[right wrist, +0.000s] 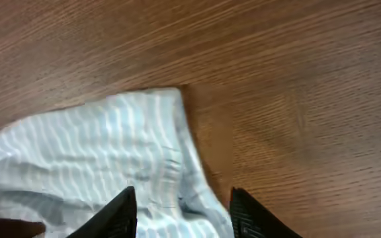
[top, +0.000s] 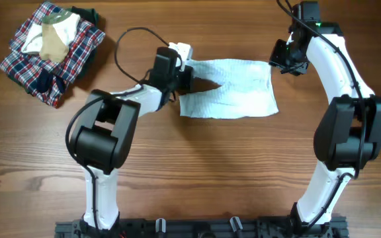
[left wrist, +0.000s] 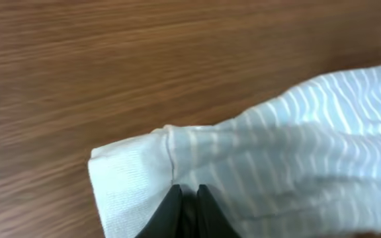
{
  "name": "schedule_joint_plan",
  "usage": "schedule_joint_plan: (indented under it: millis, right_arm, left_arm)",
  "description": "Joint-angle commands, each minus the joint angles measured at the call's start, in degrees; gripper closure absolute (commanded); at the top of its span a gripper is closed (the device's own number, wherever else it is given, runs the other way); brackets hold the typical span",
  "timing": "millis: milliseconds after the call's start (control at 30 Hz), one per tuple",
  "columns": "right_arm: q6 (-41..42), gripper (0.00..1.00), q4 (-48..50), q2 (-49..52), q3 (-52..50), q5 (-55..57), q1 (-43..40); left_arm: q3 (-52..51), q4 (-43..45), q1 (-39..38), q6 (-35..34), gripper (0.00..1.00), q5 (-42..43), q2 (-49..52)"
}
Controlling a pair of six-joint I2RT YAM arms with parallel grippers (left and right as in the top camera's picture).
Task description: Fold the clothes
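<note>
The cuff's corner is left loose because my left gripper is inward of the striped garment's hem seam. Next, my left gripper opens, moves left and pinches the cuff nearer that corner.
The pale blue-white striped garment lies flat on the wooden table, mid-back. My left gripper is at its left edge, with the fingers together on the fabric. In the left wrist view the fingertips pinch the cloth near its hemmed corner. My right gripper is at the garment's far right corner. In the right wrist view its jaws are open and straddle the garment's right edge.
A red-navy-white plaid garment with a beige-cream garment on top lies at the back left corner. A black cable loops behind the left arm. Bare wood table lies in front of the garment.
</note>
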Motion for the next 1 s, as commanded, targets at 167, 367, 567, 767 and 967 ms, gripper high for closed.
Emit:
schedule_joint_plan:
  millis: [167,367,567,767,967]
  right_arm:
    - [-0.42,0.54,-0.2,-1.51,-0.13,-0.85,0.26]
    - [-0.7,0.45,0.11,-1.51,-0.13,-1.01,0.26]
    - [-9.33,0.29,4.68,-1.51,-0.13,-11.96,0.26]
    - [-9.44,0.15,11.47,-1.49,-0.13,-17.68,0.26]
    - [-10.91,0.03,17.27,-1.14,-0.15,-19.32,1.77]
  left_arm:
    - [0.07,-1.49,2.58,1.79,0.71,-2.89,1.68]
    - [1.53,-2.95,1.01,2.84,0.44,-1.88,0.72]
    - [1.57,-3.21,0.2,2.86,0.31,-1.9,-4.02]
    - [1.57,-4.07,0.42,2.86,0.26,-3.04,-9.51]
    - [1.57,-4.98,3.19,2.82,0.17,-5.75,-9.62]
